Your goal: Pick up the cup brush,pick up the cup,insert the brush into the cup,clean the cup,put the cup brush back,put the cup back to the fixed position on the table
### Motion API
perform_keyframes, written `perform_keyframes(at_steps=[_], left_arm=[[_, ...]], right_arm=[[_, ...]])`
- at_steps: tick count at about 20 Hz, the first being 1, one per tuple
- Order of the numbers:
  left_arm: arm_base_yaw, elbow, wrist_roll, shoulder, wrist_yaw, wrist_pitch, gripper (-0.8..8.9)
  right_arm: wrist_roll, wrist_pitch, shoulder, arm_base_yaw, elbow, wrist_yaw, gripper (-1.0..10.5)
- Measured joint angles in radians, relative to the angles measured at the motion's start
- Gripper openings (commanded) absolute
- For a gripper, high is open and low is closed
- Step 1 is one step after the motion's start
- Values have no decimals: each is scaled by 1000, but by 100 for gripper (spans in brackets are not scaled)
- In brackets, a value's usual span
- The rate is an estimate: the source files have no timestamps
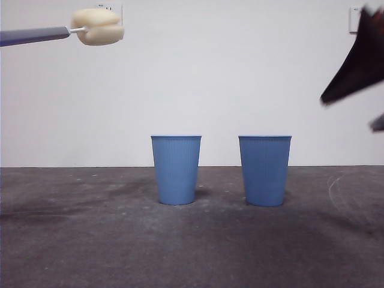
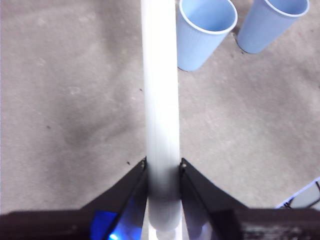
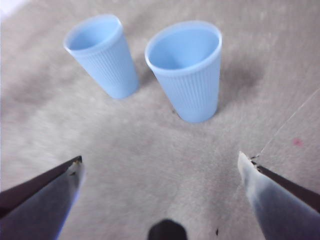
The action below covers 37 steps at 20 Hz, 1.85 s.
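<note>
The cream sponge head is shorter than the blue ribbed cup, so it will go completely inside the cup when I move the cup over it.
The cup brush hangs high at the left of the front view, its grey handle level and its cream sponge head pointing right. My left gripper is shut on that handle, well above the table. Two alike blue ribbed cups stand upright on the table, one left and one right. My right gripper hovers open at the upper right with nothing in it. In the right wrist view it is short of the nearer cup, with the other cup beyond.
A plain white wall stands behind the table, with a pale socket plate at its top right. In the left wrist view both cups stand beyond the brush handle, and a black cable lies near the table's edge.
</note>
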<state>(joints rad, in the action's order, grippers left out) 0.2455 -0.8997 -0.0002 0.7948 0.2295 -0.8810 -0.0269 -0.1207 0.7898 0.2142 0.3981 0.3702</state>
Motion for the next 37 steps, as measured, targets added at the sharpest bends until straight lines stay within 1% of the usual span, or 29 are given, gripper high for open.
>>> perform_keyframes(at_steps=[3, 6, 7, 11, 17, 22, 29, 35, 37], left_arm=[[0, 0, 0, 0, 10, -1, -9], [0, 0, 0, 0, 10, -19, -9], [0, 0, 2, 0, 10, -28, -9], [0, 0, 18, 0, 10, -29, -9], [0, 0, 27, 0, 10, -27, -9], [0, 0, 27, 0, 10, -24, -9], [0, 0, 34, 0, 10, -24, -9], [0, 0, 34, 0, 10, -23, -9], [0, 0, 34, 0, 10, -23, -9]], right_arm=[[-12, 218, 91, 90, -70, -132, 563], [-10, 421, 214, 146, -93, -228, 563], [-2, 483, 266, 153, -93, -242, 563], [2, 712, 472, 153, -94, -248, 563], [2, 990, 716, 155, -96, -253, 563], [2, 1099, 859, 155, -81, -258, 563], [8, 1115, 988, 155, 50, -257, 563], [15, 1142, 1069, 158, 115, -241, 559], [16, 1146, 1086, 158, 130, -241, 493]])
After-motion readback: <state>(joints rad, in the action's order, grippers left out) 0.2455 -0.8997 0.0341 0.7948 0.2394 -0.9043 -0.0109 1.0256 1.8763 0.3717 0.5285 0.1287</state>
